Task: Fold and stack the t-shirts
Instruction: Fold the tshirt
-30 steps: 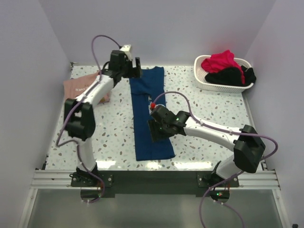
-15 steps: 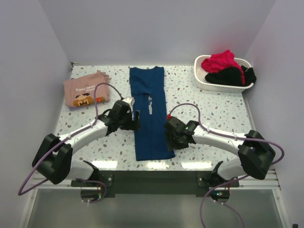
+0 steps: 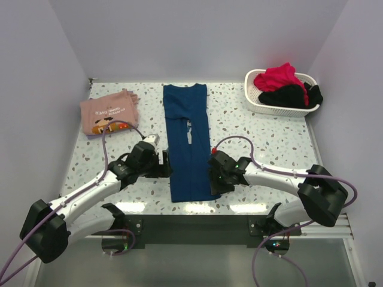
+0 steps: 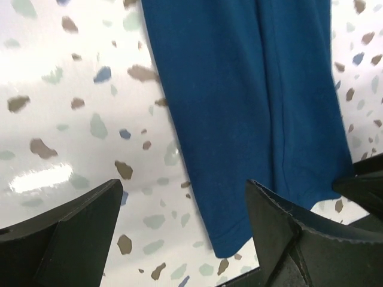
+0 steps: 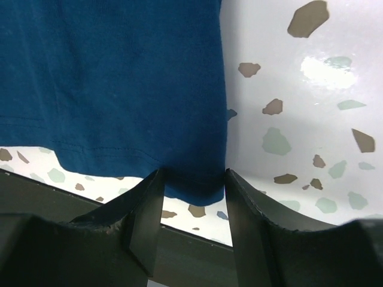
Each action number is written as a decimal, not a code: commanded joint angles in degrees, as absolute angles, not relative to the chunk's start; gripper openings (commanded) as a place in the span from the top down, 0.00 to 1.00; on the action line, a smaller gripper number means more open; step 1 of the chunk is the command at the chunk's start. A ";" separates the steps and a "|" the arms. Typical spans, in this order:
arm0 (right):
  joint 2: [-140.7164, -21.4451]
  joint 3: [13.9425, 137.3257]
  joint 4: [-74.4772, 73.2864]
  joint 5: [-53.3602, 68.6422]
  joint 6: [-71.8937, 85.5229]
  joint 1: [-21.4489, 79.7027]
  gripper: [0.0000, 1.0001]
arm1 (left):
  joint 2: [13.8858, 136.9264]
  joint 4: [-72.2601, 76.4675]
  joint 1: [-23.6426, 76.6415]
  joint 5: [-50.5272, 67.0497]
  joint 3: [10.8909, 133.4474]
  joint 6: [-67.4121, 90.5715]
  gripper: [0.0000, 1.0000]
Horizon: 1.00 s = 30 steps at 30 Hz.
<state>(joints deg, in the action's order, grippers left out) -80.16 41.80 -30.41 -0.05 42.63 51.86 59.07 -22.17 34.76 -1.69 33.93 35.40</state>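
The dark blue t-shirt's far end lies spread flat point(image 3: 185, 100), so I expect its near hem point(image 3: 194, 198) to fold back over the long part of the t-shirt when I lift and carry it away.
The dark blue t-shirt point(image 3: 188, 152) lies folded into a long narrow strip down the middle of the table. Its print is hidden but for a small white strip near the middle. The salmon-pink t-shirt point(image 3: 108, 112) lies folded at the far left, print up. My left gripper point(image 3: 167, 165) is open and low by the strip's left edge near its front end. In the left wrist view the gripper point(image 4: 184, 186) hovers wide open over the blue cloth's point(image 4: 251, 89) near corner. My right gripper point(image 3: 214, 184) is at the near right corner. In the right wrist view its jaws point(image 5: 194, 176) stand narrowly apart, straddling the hem corner point(image 5: 119, 72).
A white basket point(image 3: 254, 100) holding red and black clothes stands at the back right. The table's front edge and a dark rail run just below both grippers. Walls close in on the left, right and back.
My left arm has swung from the shirt's far end down to its near left edge. My right gripper has moved from mid-shirt to the near right corner.
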 commanded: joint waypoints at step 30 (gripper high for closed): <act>-78.93 37.18 -25.66 2.20 46.41 53.26 0.74 | 61.43 -20.74 56.51 -4.39 26.28 56.78 0.40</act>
<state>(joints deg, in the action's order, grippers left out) -79.44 38.11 -26.44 2.52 45.63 52.88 60.45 -23.40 55.86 -2.39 25.61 54.98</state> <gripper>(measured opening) 0.255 0.615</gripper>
